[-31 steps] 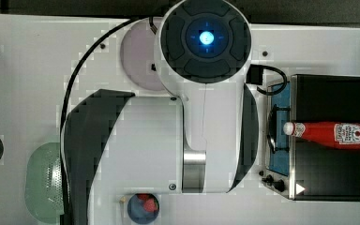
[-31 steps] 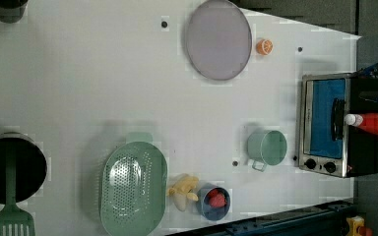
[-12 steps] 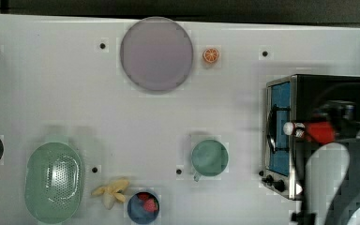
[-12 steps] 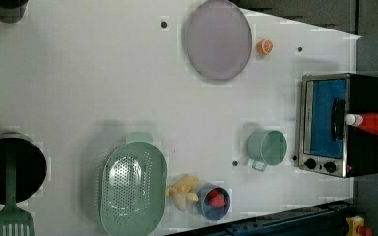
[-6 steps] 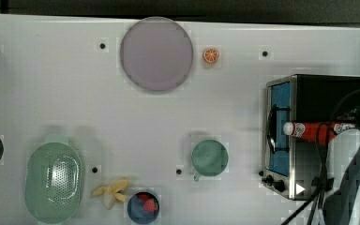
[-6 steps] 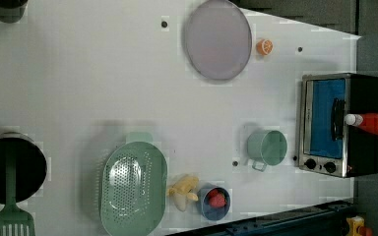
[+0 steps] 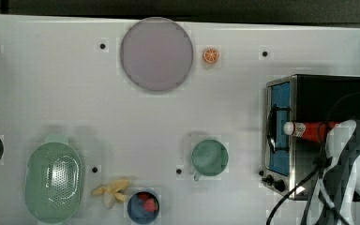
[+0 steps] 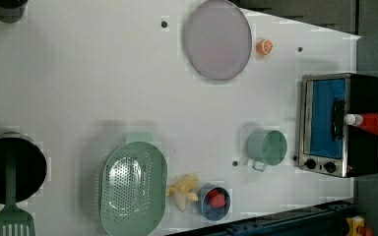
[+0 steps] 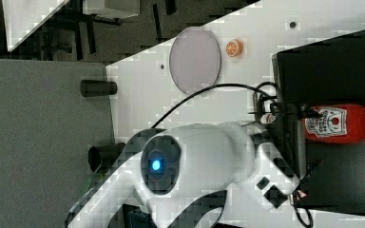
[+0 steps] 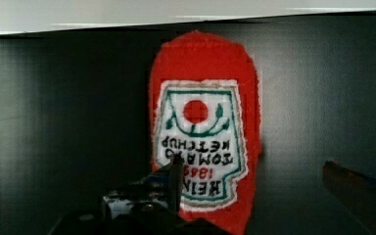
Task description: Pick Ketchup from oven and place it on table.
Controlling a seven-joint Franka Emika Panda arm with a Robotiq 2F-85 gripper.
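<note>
The stitched edge (image 10: 254, 93) goes smoothly around the ketchup's evenly filled body. So I expect the ketchup (image 8: 370, 122) to keep straight as I pick it up by the half nearer its cap.
The ketchup (image 7: 309, 130) is a red bottle with a white cap, lying on its side on the black top of the oven (image 7: 330, 93), cap toward the glass door. The oven stands at the right end of the white table (image 7: 75, 93) in the top view. In the left view the ketchup (image 8: 369, 122) crosses the oven (image 8: 364, 157) roof the same way. In the wrist view my gripper (image 10: 254, 196) is open just above the ketchup (image 10: 203, 117), one dark finger (image 10: 171, 178) over the label and the other off to the bottle's side. My arm (image 9: 195, 156) reaches over the oven (image 9: 332, 61).
On the table are a grey-lilac plate (image 7: 156, 53), an orange slice (image 7: 211, 55), a green mug (image 7: 209, 158), a green colander (image 7: 53, 182), a banana (image 7: 111, 190) and a blue bowl of strawberries (image 7: 143, 206). Black cables (image 7: 309, 187) trail over the oven's knob end.
My arm has swung from over the table's middle to the oven end and now sits at the top view's lower right. The ketchup has not moved.
</note>
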